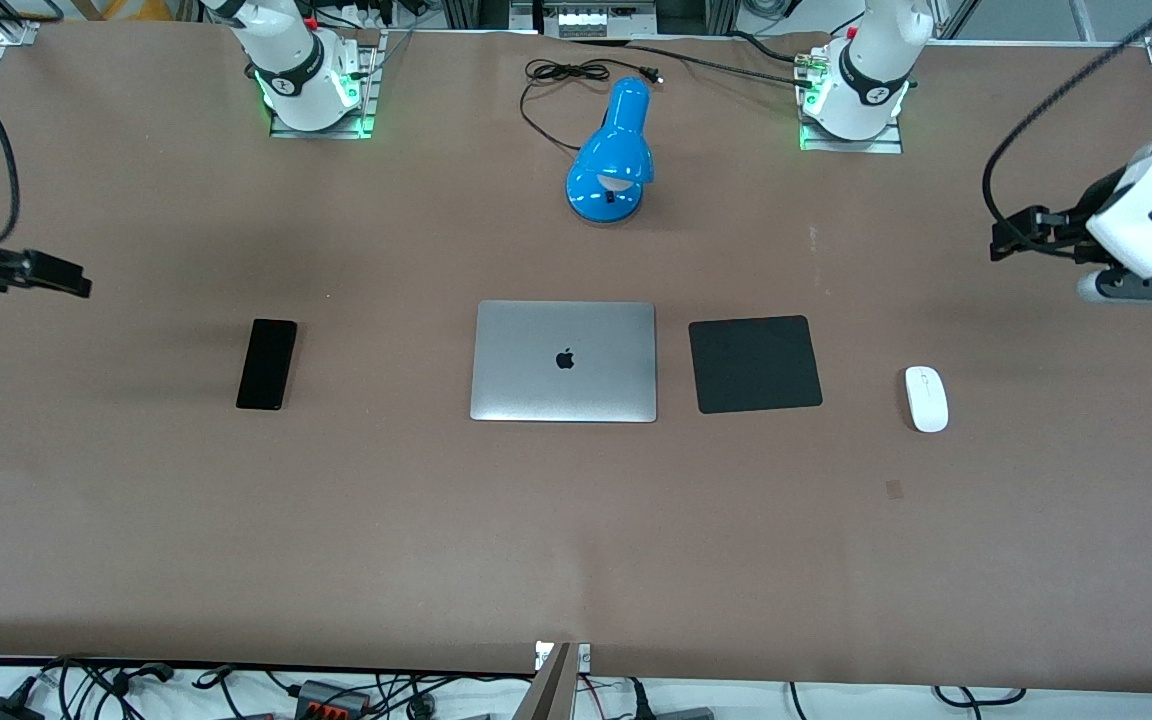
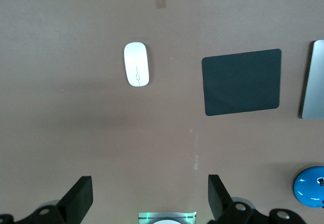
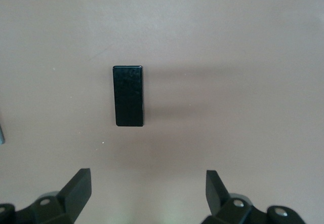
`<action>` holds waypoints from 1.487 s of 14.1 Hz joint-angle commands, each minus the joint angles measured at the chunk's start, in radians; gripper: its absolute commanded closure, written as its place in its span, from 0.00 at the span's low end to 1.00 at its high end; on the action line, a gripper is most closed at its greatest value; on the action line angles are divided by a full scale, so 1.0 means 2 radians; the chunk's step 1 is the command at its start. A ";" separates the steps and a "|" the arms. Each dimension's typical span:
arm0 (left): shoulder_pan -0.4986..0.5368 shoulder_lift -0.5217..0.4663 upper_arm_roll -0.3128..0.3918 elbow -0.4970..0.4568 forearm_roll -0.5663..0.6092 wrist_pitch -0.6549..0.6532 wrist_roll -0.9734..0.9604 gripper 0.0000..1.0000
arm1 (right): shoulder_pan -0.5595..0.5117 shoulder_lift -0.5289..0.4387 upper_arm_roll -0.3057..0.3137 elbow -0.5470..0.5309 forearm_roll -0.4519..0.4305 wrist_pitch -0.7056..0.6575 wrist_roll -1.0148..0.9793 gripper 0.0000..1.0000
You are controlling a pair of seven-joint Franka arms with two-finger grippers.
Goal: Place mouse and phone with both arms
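The white mouse [image 1: 927, 398] lies clear of the black pad with its narrow width [image 2: 136, 64] toward my left gripper's open fingers, so I keep going down until they straddle it.
The white mouse [image 1: 926, 398] lies on the brown table toward the left arm's end, beside the black pad [image 1: 755, 363]. It also shows in the left wrist view [image 2: 136, 64]. The black phone [image 1: 267, 363] lies flat toward the right arm's end and shows in the right wrist view [image 3: 128, 96]. My left gripper [image 1: 1004, 240] hangs open and empty, high over the table at the left arm's end; its jaws show wide apart in its wrist view [image 2: 150, 198]. My right gripper [image 1: 76, 282] hangs open and empty, high over the right arm's end [image 3: 148, 193].
A closed silver laptop [image 1: 564, 361] lies mid-table between the phone and the pad. A blue desk lamp [image 1: 614, 155] with a black cord stands farther from the front camera than the laptop. The arm bases [image 1: 314, 85] [image 1: 851, 100] stand along the table's top edge.
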State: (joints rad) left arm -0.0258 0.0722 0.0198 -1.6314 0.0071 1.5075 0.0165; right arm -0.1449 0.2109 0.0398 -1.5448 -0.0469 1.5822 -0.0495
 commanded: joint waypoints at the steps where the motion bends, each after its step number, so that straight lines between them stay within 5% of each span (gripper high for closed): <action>1: 0.007 0.054 0.000 0.032 0.011 -0.003 0.025 0.00 | -0.009 0.036 0.005 0.009 0.020 0.023 -0.010 0.00; 3: 0.036 0.086 -0.001 0.040 0.007 0.007 0.028 0.00 | 0.005 0.074 0.006 -0.017 0.023 0.077 0.035 0.00; 6: 0.039 0.131 -0.001 0.030 0.010 0.116 0.030 0.00 | 0.026 0.128 0.006 -0.056 0.022 0.162 0.104 0.00; 9: 0.047 0.168 -0.002 0.018 0.011 0.173 0.030 0.00 | 0.037 0.128 0.006 -0.157 0.020 0.293 0.117 0.00; 18: 0.060 0.205 -0.003 -0.208 0.011 0.551 0.030 0.00 | 0.046 0.139 0.006 -0.236 0.020 0.382 0.121 0.00; 21: 0.060 0.210 -0.006 -0.236 0.012 0.596 0.030 0.00 | 0.053 0.139 0.005 -0.248 0.020 0.391 0.121 0.00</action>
State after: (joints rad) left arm 0.0812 0.5102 0.0210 -2.0665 0.0112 2.6645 0.0633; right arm -0.0513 0.5134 0.0510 -1.9998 -0.0085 2.3374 0.1754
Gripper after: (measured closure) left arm 0.000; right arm 0.000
